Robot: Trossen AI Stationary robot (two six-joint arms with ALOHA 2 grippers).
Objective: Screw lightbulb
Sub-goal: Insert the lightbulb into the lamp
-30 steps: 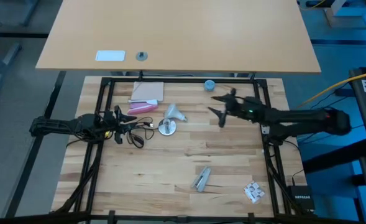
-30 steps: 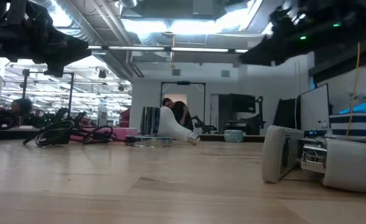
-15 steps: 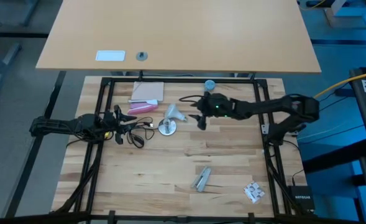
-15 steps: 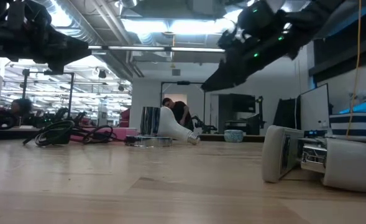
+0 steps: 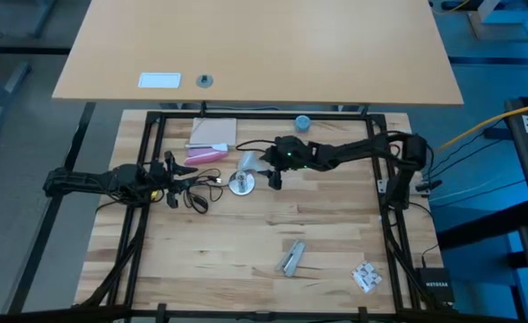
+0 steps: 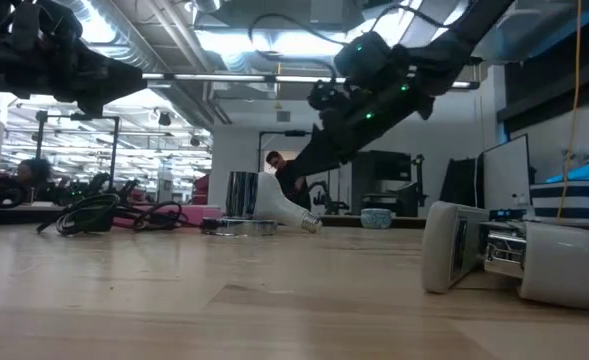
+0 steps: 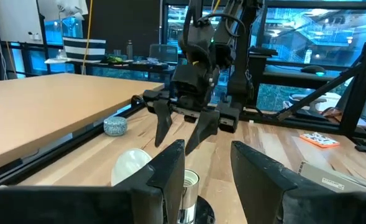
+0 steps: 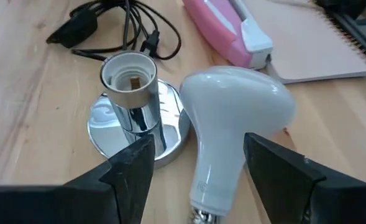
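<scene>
The lightbulb is lying with its threaded end toward the robot's right gripper, so that gripper should pick the lightbulb up by its neck and keep it upright for the left gripper.
The white frosted lightbulb lies on its side on the table, its globe next to a chrome socket that stands on a shiny round base. Its grey neck points toward my right gripper. My right gripper is open just right of the bulb, one finger on either side of the neck, touching nothing. It also shows in the low view, above the bulb. My left gripper is open and empty left of the socket, in its own view.
A pink case and a notebook lie behind the socket, and a black cord to its left. A small blue round object sits at the far edge. A grey metal piece and a white card lie near the front.
My right gripper has gone toward the table's left edge and down, from the right side of the table to the bulb's neck end, staying open. The bulb and socket have kept still.
</scene>
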